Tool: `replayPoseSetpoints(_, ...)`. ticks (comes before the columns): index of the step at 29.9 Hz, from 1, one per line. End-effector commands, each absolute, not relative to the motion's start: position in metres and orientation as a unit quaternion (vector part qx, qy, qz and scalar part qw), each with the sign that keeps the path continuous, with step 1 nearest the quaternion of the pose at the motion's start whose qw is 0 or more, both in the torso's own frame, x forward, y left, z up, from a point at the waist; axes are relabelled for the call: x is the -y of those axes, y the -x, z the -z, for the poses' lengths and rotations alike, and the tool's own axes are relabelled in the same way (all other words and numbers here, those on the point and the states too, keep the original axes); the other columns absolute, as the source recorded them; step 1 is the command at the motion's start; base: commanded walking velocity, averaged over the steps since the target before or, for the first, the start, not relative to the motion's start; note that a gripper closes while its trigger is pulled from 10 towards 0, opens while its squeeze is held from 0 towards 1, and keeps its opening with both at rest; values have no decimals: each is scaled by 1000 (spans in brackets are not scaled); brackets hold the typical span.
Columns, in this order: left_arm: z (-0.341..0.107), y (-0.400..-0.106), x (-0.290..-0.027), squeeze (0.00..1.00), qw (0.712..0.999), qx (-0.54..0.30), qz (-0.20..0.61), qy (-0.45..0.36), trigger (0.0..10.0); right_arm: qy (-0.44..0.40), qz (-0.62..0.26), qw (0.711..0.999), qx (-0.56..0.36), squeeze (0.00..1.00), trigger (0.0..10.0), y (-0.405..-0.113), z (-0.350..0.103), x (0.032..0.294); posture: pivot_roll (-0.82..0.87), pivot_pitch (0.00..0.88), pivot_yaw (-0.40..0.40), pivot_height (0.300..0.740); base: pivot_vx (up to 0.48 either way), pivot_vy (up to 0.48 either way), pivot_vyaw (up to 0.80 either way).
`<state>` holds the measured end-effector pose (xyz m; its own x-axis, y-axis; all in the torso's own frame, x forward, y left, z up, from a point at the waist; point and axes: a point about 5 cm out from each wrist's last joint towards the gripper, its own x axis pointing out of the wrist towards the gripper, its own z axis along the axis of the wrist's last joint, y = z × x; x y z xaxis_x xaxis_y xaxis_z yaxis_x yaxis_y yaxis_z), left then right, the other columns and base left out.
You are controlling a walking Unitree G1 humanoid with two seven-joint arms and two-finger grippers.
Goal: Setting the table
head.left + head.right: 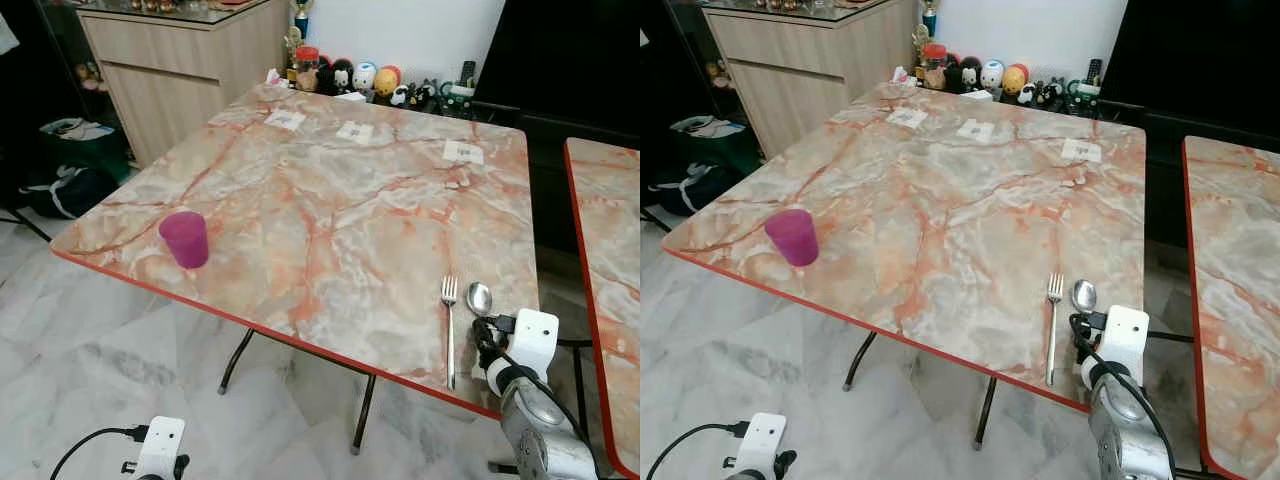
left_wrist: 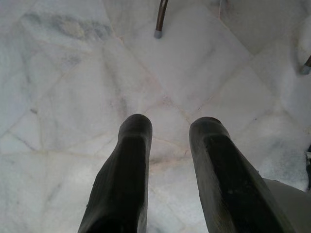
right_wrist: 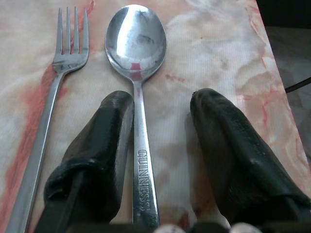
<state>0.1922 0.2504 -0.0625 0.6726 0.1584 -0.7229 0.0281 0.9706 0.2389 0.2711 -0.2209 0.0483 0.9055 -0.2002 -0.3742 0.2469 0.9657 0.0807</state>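
My right gripper's finger nearest the fork is close against the spoon's handle (image 3: 142,145), so the spoon will slide away from the fork when I close my right gripper.
A silver spoon (image 3: 136,39) and a fork (image 3: 68,53) lie side by side on the marble table (image 1: 330,200), near its front right corner. My right gripper (image 3: 163,97) is open over the spoon's handle, which lies between the fingers, close against one of them. A purple cup (image 1: 185,239) stands upright near the table's front left edge. My left gripper (image 2: 170,126) hangs open above the floor tiles, below the table's front edge.
A second marble table (image 1: 610,250) stands close on the right. Toy figures (image 1: 360,78) line the far edge, with three paper tags (image 1: 355,131) in front of them. A wooden cabinet (image 1: 170,60) and bags (image 1: 60,180) are at the left. Metal table legs (image 1: 235,365) stand underneath.
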Motion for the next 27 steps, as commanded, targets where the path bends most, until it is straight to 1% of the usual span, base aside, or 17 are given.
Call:
replayPoseSetpoints(1, 64, -188, -253, 0, 902, -413, -34, -120, 10000, -70, 121, 972, -189, 0, 10000, -271, -48, 225, 89, 13, -38, 740, 0, 0, 0)
replayPoseSetpoints(2, 64, -188, -253, 0, 902, -413, -34, -120, 10000, -79, 119, 971, -191, 0, 7686, -271, -46, 224, 89, 13, -37, 740, 0, 0, 0)
replayPoseSetpoints(3, 64, -188, -254, 0, 902, -413, -34, -120, 10000, -77, 117, 971, -196, 0, 2314, -271, -45, 223, 91, 13, -37, 740, 0, 0, 0)
replayPoseSetpoints(4, 64, -188, -254, 0, 902, -413, -34, -120, 10000, -74, 116, 970, -198, 0, 2314, -271, -45, 223, 91, 13, -37, 740, 0, 0, 0)
replayPoseSetpoints(5, 64, -188, -254, 0, 902, -414, -34, -120, 10000, -72, 112, 970, -204, 0, 0, -270, -43, 221, 91, 14, -37, 740, 0, 0, 0)
replayPoseSetpoints(9, 64, -188, -254, 0, 902, -414, -36, -119, 10000, -65, 103, 967, -223, 0, 0, -268, -37, 219, 95, 12, -40, 740, 0, 0, 0)
replayPoseSetpoints(27, 65, -187, -254, 0, 901, -416, -35, -117, 10000, -64, 80, 969, -226, 0, 0, -270, -33, 210, 99, 0, -43, 740, 0, 0, 0)
